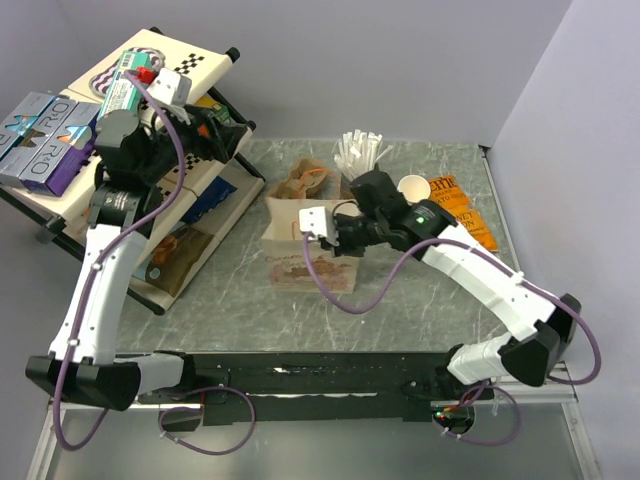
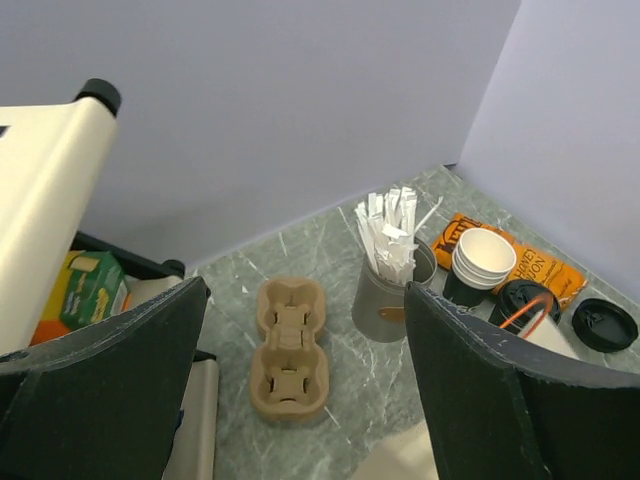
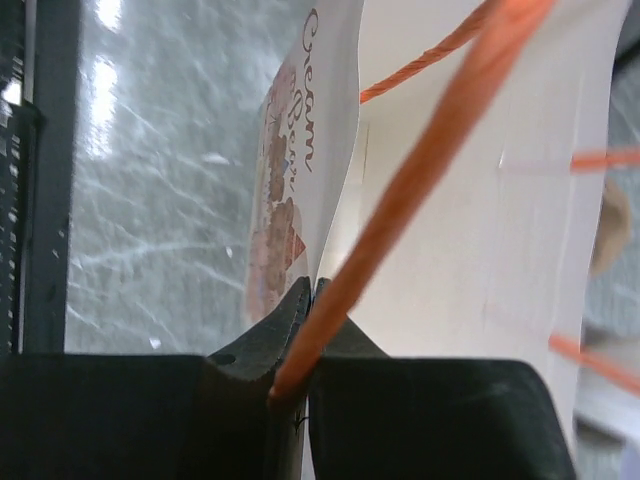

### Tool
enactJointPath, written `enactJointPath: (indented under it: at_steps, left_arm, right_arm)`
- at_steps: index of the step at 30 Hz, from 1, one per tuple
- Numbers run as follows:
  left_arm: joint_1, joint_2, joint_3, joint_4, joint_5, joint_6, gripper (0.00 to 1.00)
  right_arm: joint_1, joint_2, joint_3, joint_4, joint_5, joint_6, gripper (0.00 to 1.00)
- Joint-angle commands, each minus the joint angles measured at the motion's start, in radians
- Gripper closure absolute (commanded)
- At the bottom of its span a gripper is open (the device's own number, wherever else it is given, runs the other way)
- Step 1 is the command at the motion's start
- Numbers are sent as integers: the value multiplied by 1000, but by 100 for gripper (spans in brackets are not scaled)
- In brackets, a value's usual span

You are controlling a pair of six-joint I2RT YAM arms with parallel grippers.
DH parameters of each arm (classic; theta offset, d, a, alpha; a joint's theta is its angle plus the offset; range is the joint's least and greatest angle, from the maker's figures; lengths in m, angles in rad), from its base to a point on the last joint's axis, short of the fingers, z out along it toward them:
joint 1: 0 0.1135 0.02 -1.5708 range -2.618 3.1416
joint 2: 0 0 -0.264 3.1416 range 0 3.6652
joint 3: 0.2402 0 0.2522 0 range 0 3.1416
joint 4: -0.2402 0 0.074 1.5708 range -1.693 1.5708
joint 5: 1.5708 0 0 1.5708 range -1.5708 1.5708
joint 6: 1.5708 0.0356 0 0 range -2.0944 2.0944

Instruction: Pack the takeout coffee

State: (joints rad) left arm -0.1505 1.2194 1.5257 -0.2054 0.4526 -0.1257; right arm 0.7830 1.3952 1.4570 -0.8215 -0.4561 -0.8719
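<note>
My right gripper should keep moving the white paper bag toward the straw holder [image 1: 359,158] until the bag stands next to the carrier, because it hangs upright by its top edge [image 1: 290,240].
A round black lid lies on the table beside the stack of white cups [image 2: 485,255]. It shows only in the left wrist view, and my right arm hides it in the top view. My right gripper [image 3: 312,288] is shut on the top edge of the white paper bag [image 3: 480,230], whose orange handle [image 3: 420,170] crosses in front of the jaws. In the top view it [image 1: 338,235] is over the bag [image 1: 305,262]. My left gripper [image 2: 305,300] is open and empty, held high near the shelf [image 1: 222,125].
A brown two-cup carrier [image 2: 290,350] lies on the table, also in the top view [image 1: 305,180]. A grey holder of white straws [image 2: 385,285] stands beside it. A loose black lid [image 2: 603,323] and an orange packet [image 2: 540,262] lie at the right. A stocked shelf [image 1: 120,130] fills the left.
</note>
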Motion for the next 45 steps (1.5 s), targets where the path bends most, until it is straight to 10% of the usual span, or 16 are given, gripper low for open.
enactJointPath:
  at_steps: [1,25,33,45]
  left_arm:
    - [-17,54,34,104,64,-26,15]
    - [-152,480,287,-109,-81,150,15]
    - [-199,750,496,-241,-160,166,20]
    - [-247,1060,692,-290,-313,170,24]
  right_arm:
    - [-73,-90,-49,-7,83,1,100]
    - [-255,-387,-264,-169,145,-36,99]
    - [-266,-447,-250,-176,65,-16,24]
    - [-266,-585,-135,7,120,204,2]
